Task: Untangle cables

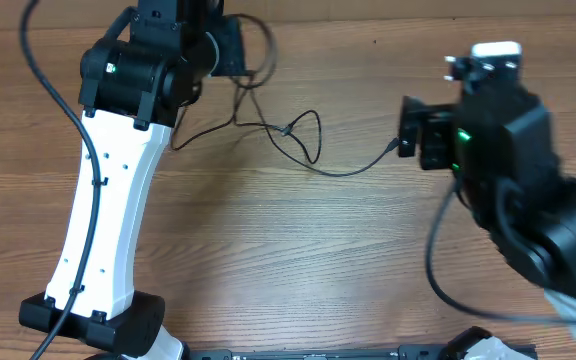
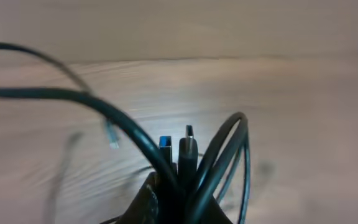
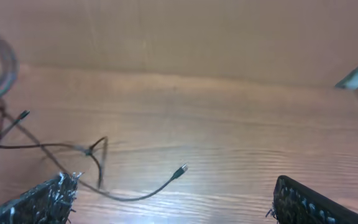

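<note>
My left gripper is holding both plug ends [image 2: 179, 148] and a cable loop [image 2: 241, 122] tightly in one bundle. I should move the bundle to my right gripper so that it can take the cable loop.
Thin black cables [image 1: 303, 140] trail across the wooden table from my left gripper [image 1: 232, 48] at the top toward the right. In the left wrist view my left gripper [image 2: 180, 202] is shut on a bundle of the cables [image 2: 210, 165], with two plug ends [image 2: 188, 148] sticking up from it. One loose cable crosses itself at a small knot [image 3: 91, 149] and ends in a silver-tipped plug [image 3: 181, 168] lying flat on the wood. My right gripper [image 3: 174, 186] stands wide open high above the table, nothing between its fingers [image 3: 45, 199].
The white left arm [image 1: 103, 220] stretches from the front left up to the back. A thick black robot wire [image 1: 63, 100] runs alongside it. The right arm [image 1: 528, 170] fills the right side. Bare wood [image 1: 298, 260] lies between the arms.
</note>
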Available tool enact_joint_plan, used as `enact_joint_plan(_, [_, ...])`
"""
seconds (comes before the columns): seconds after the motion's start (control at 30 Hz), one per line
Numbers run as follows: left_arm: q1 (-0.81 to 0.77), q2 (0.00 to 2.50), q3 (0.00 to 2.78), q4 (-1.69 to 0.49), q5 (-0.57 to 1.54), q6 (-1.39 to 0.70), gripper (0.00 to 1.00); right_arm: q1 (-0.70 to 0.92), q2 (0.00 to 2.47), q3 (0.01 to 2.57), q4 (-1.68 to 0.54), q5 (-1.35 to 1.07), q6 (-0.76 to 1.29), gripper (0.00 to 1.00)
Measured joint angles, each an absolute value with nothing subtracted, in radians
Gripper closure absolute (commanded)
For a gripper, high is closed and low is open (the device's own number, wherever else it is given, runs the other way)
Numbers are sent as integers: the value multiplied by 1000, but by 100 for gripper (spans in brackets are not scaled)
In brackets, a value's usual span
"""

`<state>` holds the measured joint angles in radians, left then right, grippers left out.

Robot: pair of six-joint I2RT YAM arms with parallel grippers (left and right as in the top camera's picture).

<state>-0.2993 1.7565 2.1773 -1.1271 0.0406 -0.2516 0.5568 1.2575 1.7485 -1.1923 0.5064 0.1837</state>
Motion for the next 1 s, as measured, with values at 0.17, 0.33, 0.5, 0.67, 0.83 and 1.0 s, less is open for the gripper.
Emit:
enact_joint_plan(0.17, [-299, 1757, 2174, -1060, 443, -132, 96, 524, 1295, 1746, -1151, 438, 183, 0])
enact_joint_plan(0.33, [-299, 1757, 2173, -1042, 725, -61, 96, 389, 1288, 1746, -1110, 261, 176, 0])
enact_joint_plan(0.5, [-299, 1757, 2173, -1042, 919, -27, 96, 243, 1288, 1746, -1082, -17, 123, 0])
enact_joint_plan(0.67, [-299, 1757, 2173, -1042, 1012, -19, 96, 164, 1288, 1746, -1074, -294, 41, 0])
enact_joint_plan(0.83, [-299, 1757, 2173, -1042, 1066, -17, 96, 163, 1288, 1746, -1071, -492, -22, 0])
enact_joint_plan(1.0, [-299, 1757, 2173, -1042, 1087, -15, 96, 159, 1288, 1746, -1063, -605, -41, 0])
